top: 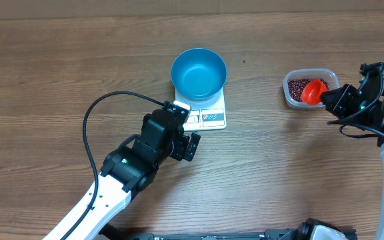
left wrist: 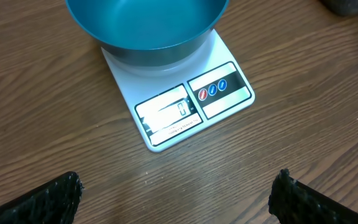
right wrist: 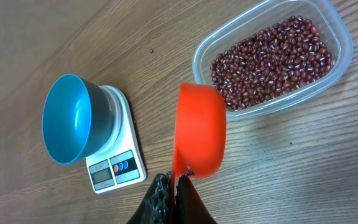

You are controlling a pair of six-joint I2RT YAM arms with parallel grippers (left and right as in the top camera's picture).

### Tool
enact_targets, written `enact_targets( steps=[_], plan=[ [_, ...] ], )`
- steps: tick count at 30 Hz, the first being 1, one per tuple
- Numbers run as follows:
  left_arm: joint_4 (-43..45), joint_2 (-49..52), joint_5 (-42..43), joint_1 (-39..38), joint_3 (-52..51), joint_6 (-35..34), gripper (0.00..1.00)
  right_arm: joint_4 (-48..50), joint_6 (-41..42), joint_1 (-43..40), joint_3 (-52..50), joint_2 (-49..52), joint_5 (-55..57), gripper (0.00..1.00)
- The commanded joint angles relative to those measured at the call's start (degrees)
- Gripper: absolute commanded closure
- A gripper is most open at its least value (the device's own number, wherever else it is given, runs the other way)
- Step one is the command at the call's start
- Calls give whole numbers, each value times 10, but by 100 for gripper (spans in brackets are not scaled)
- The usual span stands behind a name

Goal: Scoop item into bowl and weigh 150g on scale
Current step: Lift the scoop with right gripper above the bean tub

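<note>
The empty red scoop [top: 313, 92] tilts over the beans, so next my right gripper moves back to the container's end [top: 331, 77] away from the scale and dips it steeply there.
The blue bowl [top: 199, 72] stands on the white scale [top: 209, 119], and it looks bare inside [left wrist: 146, 25]. The scale's display and buttons [left wrist: 191, 102] face my left gripper [top: 185, 130], which hangs open just in front of the scale with only table between its fingertips [left wrist: 176, 202]. At the right, the dark red beans [top: 299, 85] lie in a clear container [top: 291, 95]. My right gripper [top: 335, 100] is shut on the handle of the red scoop [right wrist: 199, 130], held on edge well above the container. The beans [right wrist: 272, 59] fill the container's floor.
The black cable of the left arm [top: 95, 117] loops over the table to the left of the scale. The bowl [right wrist: 67, 118] and scale [right wrist: 114, 162] stand well to the left of the container [right wrist: 337, 62] in the right wrist view.
</note>
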Motion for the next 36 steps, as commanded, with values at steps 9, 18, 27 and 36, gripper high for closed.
enact_targets(
  steps=[9,18,27,36],
  plan=[
    [0,2,-7,3,3,7,0,18,-3,-2,20,-10,7,96],
    [0,2,-7,3,3,7,1,-45,-21,-1,151,15,116,96],
    [0,2,-7,3,3,7,0,-205,-71,0,384,182,166,96],
    [0,2,-7,3,3,7,1,-245,-125,0,463,323,167,96]
  ],
)
